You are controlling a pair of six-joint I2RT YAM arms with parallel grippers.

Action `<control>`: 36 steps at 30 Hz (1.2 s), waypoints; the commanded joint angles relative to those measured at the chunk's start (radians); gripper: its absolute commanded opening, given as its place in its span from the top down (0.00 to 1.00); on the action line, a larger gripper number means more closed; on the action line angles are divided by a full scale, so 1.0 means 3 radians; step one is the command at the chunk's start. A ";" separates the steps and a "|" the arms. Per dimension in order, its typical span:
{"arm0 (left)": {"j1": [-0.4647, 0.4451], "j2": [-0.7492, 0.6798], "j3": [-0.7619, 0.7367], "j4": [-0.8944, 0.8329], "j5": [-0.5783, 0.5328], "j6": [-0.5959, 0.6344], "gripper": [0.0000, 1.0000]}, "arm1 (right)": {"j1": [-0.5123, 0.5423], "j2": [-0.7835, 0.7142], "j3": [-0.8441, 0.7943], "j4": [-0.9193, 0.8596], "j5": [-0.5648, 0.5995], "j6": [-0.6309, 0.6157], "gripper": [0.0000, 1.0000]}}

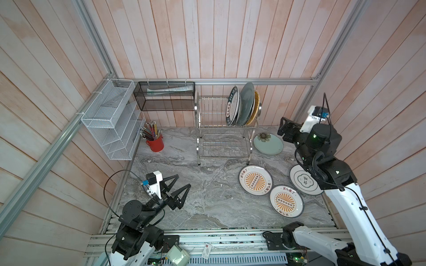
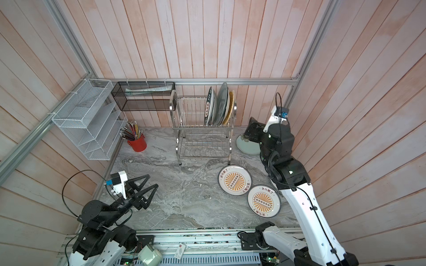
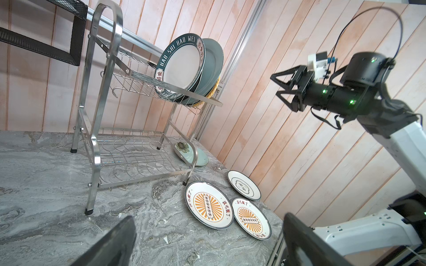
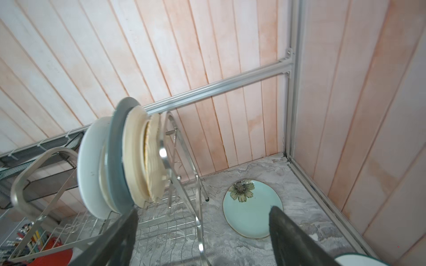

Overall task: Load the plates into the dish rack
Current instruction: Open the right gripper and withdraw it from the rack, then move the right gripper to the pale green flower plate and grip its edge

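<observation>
My right gripper is open and going down, and the mint flower plate [image 1: 268,144] lies clear of the other plates. I go on lowering toward its near rim [image 1: 281,150] until the fingers straddle it, then close them.
The steel dish rack [image 1: 196,115] [image 3: 95,159] stands at the back wall. Its upper tier holds several upright plates: a green-lettered one [image 1: 232,108] [image 3: 182,64], a grey-teal one [image 1: 246,103], a cream one [image 4: 133,149] and a yellow woven one [image 1: 256,106]. Flat on the table lie a mint flower plate [image 1: 268,144] [image 4: 251,211], two orange-sunburst plates [image 1: 255,180] [image 1: 285,201] and a blue-ring plate [image 1: 302,182] partly under the right arm. My right gripper [image 1: 280,126] [image 4: 204,210] hangs open and empty right of the rack, above the mint plate. My left gripper [image 1: 183,180] [image 3: 208,217] is open over the front left table.
A red cup of pencils [image 1: 155,142] stands left of the rack. A white wire organiser [image 1: 108,119] and a black mesh basket [image 1: 164,96] hang on the walls. Wooden walls close in on three sides, and a metal rail [image 1: 207,239] runs along the front edge.
</observation>
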 commanded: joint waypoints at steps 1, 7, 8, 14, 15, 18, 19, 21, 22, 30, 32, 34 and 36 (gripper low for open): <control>0.0013 -0.0004 -0.0013 0.0033 0.0073 -0.0021 0.00 | -0.0627 -0.0125 -0.0639 0.0258 -0.0984 0.0555 0.11; 0.0016 0.0050 0.0010 0.0000 0.0145 -0.0027 0.00 | -0.1498 0.0115 -0.1676 0.1041 -0.1996 0.1086 0.11; 0.0013 0.0080 0.0024 -0.0022 0.0165 -0.0016 0.00 | -0.1546 0.0232 -0.1764 0.1162 -0.2047 0.1150 0.11; 0.0017 0.0183 0.0084 -0.0083 0.0205 0.0015 0.00 | -0.1671 0.0933 -0.2013 0.1842 -0.2104 0.1446 0.14; 0.0017 0.0173 0.0079 -0.0078 0.0205 0.0014 0.00 | -0.1687 0.1059 -0.1990 0.1899 -0.2118 0.1473 0.14; 0.0017 0.0121 0.0066 -0.0068 0.0195 0.0014 0.00 | -0.1775 0.1496 -0.1852 0.2059 -0.2393 0.1548 0.15; 0.0017 0.0108 0.0064 -0.0068 0.0196 0.0015 0.00 | -0.1811 0.1631 -0.1816 0.2138 -0.2495 0.1555 0.16; 0.0017 0.0092 0.0064 -0.0068 0.0200 0.0018 0.00 | -0.1867 0.1867 -0.1769 0.2266 -0.2598 0.1666 0.18; 0.0017 0.0082 0.0068 -0.0072 0.0198 0.0019 0.00 | -0.1892 0.1975 -0.1739 0.2347 -0.2686 0.1708 0.20; 0.0017 0.0011 0.0069 -0.0083 0.0179 0.0032 0.00 | -0.1972 0.2686 -0.1345 0.2469 -0.2886 0.1859 0.24; 0.0017 -0.0011 0.0069 -0.0083 0.0169 0.0032 0.00 | -0.1988 0.2850 -0.1277 0.2550 -0.2897 0.1917 0.27; 0.0019 -0.0030 0.0068 -0.0083 0.0164 0.0035 0.00 | -0.1990 0.3021 -0.1154 0.2531 -0.2925 0.1917 0.29; 0.0017 -0.0042 0.0066 -0.0083 0.0160 0.0034 0.00 | -0.1996 0.3188 -0.1005 0.2454 -0.2986 0.1915 0.33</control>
